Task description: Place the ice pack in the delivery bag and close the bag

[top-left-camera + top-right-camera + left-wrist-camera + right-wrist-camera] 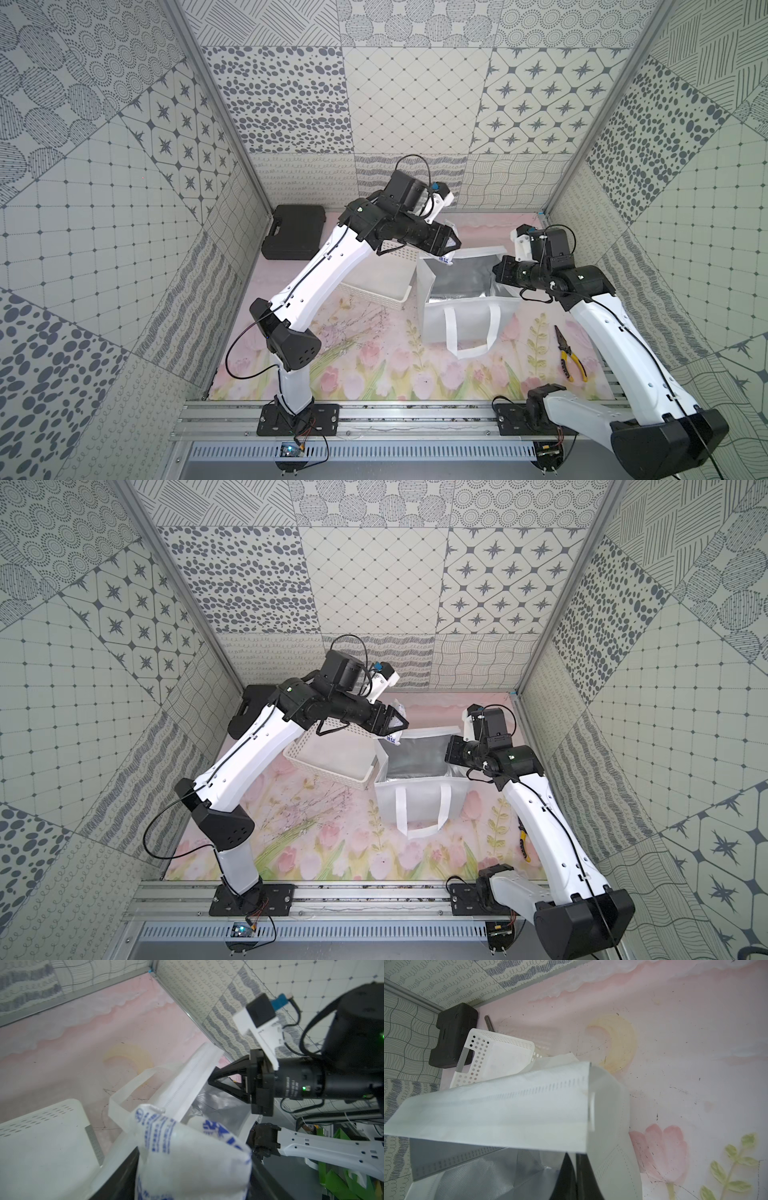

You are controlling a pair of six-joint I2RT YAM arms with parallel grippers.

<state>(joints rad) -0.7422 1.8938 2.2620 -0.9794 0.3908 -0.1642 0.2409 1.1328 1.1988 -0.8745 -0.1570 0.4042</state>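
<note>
With my right gripper holding the delivery bag's opening [465, 268] wide open, my left gripper should carry on lowering the ice pack and release it inside the silver lining [460, 284].
My left gripper [451, 246] [399, 725] is shut on the ice pack [446, 260] [392, 739], a white pouch with blue print. It hangs above the far left corner of the delivery bag [461, 320] [419, 800]. The left wrist view shows the ice pack [191, 1151] filling the space between my dark fingers [124, 1178], with the bag's rim [187, 1084] and silver lining just beyond it. On the bag's right rim my right gripper [498, 270] [451, 748] [576, 1167] is shut, holding the bag's wall [508, 1109] open.
A white perforated basket [374, 286] [332, 762] [41, 1136] [500, 1057] stands against the bag's left side. A black case [295, 237] [452, 1036] lies at the back left. Yellow-handled pliers [571, 359] lie on the mat at the right, by the right arm.
</note>
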